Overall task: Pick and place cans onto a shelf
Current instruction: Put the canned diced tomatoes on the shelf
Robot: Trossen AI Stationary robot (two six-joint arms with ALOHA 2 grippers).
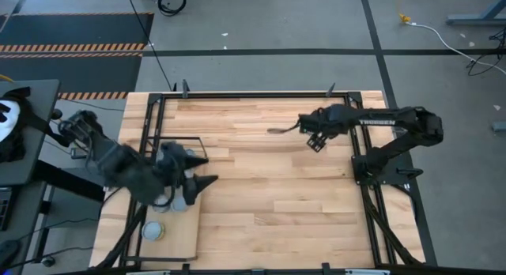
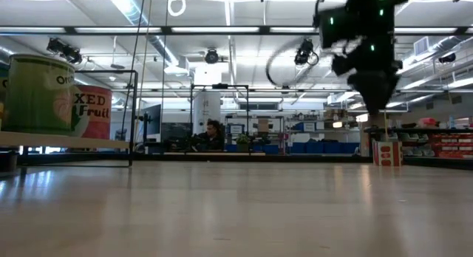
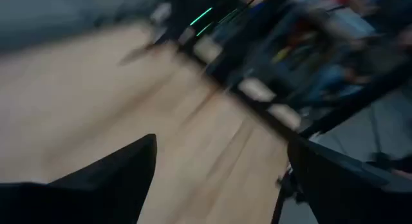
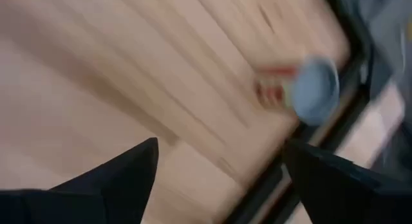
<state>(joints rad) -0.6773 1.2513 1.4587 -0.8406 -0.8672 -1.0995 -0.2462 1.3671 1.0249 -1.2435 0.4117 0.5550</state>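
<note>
The red-labelled can stands far from my left gripper at the shelf. My right gripper should first put the can down at the table's middle (image 1: 266, 207) for my left gripper.
On the shelf (image 1: 183, 227) at the table's near left stands a can (image 1: 154, 230) with a silvery lid. The low view shows a green can (image 2: 37, 94) and a red one (image 2: 92, 111) upright on the shelf board (image 2: 66, 141). My left gripper (image 1: 210, 171) hovers over the shelf's far end, open, with nothing between its fingers (image 3: 116, 179). My right gripper (image 1: 315, 142) hangs open over the table's far right. A red-labelled can (image 4: 314, 89) stands ahead of it beside the black frame, also seen upright on the table as the can (image 2: 386, 152); the arm hides it in the high view.
A thin black metal frame (image 1: 352, 125) runs around the plank tabletop. Bare planks (image 1: 277, 196) fill the table's middle and near right. A grey round shape (image 1: 180, 200), perhaps another can, shows under the left arm. A person (image 2: 211, 131) sits far off in the room.
</note>
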